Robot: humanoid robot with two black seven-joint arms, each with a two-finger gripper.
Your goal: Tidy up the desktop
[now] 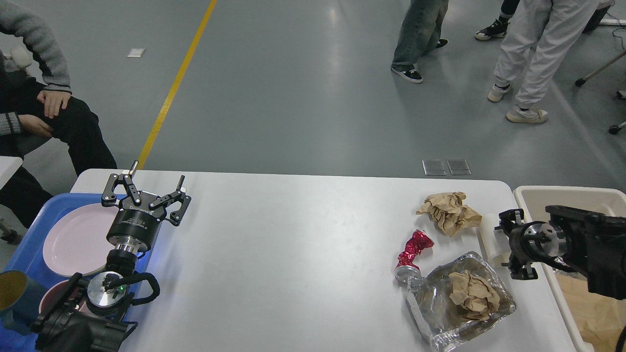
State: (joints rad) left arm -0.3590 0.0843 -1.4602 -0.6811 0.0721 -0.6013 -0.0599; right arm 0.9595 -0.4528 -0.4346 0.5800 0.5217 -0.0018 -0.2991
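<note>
I expect the brown paper wad [474,295] to come along when I lift the foil container, because the wad sits nested inside the foil container's raised rim [497,278].
The white desktop [293,244] carries litter on its right side: a crumpled brown paper wad [447,210], a crushed red can [413,253], a crinkled foil container [440,313] with another brown paper wad [472,293] in it, and a white paper cup [489,237] lying near the right edge. My right gripper [509,244] reaches in from the right, its two fingers spread on either side of the cup's near end. My left gripper [144,191] stands open and empty over the table's left edge, fingers pointing away from me.
A blue tray [24,230] at the left holds a pink plate [73,239] and a pink bowl. A teal cup [14,300] sits at the bottom left. A beige bin [567,195] with brown paper stands beyond the right edge. A person sits at far left; others stand behind.
</note>
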